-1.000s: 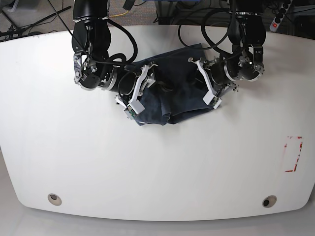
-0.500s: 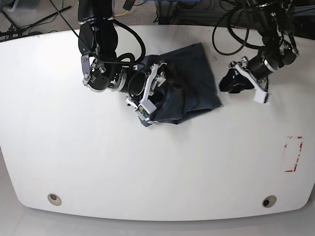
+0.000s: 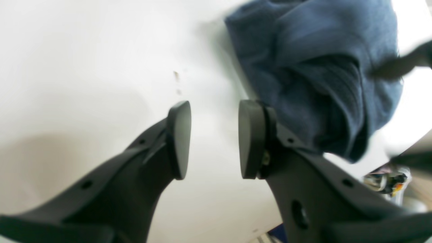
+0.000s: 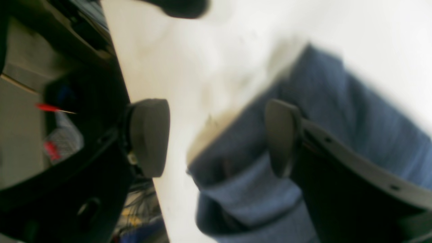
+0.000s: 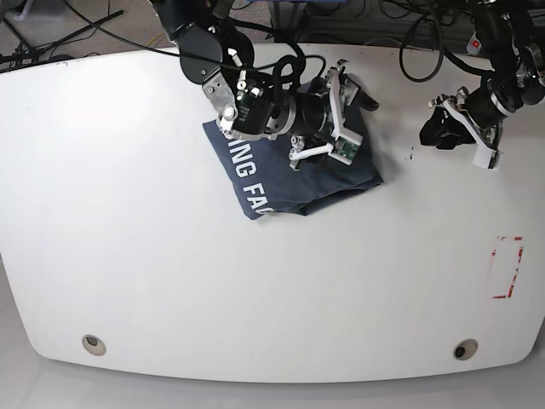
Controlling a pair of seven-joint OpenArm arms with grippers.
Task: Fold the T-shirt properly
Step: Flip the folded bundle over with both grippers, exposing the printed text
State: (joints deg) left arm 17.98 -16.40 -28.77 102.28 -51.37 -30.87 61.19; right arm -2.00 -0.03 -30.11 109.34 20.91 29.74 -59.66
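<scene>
The T-shirt's near edge [image 5: 285, 170] has layers lying over each other [image 5: 341, 195], so I expect the T-shirt to rotate and slide along as a folded bundle when the robot pulls it.
The dark slate-blue T-shirt [image 5: 341, 175] lies bunched in a rough fold at the back middle of the white table [image 5: 170, 281], white letters showing on its left flap [image 5: 249, 177]. My right gripper [image 5: 349, 115] hovers over the shirt's far right part. In the blurred right wrist view it [image 4: 216, 138] is open, with one pad [image 4: 281, 135] above the cloth [image 4: 354, 141] and nothing pinched. My left gripper [image 5: 434, 135] is off to the right of the shirt, over bare table. The left wrist view shows it [image 3: 214, 138] open and empty, with the shirt [image 3: 314, 67] beyond its right pad.
A red-taped rectangle [image 5: 508, 266] marks the table near its right edge. Two round holes [image 5: 94, 344] [image 5: 465, 349] sit near the front edge. Cables and a power strip [image 5: 487, 30] lie behind the table's back edge.
My left gripper left the shirt's right edge and drew away to the right. My right gripper swung from the shirt's left side to its far right, uncovering the lettered flap.
</scene>
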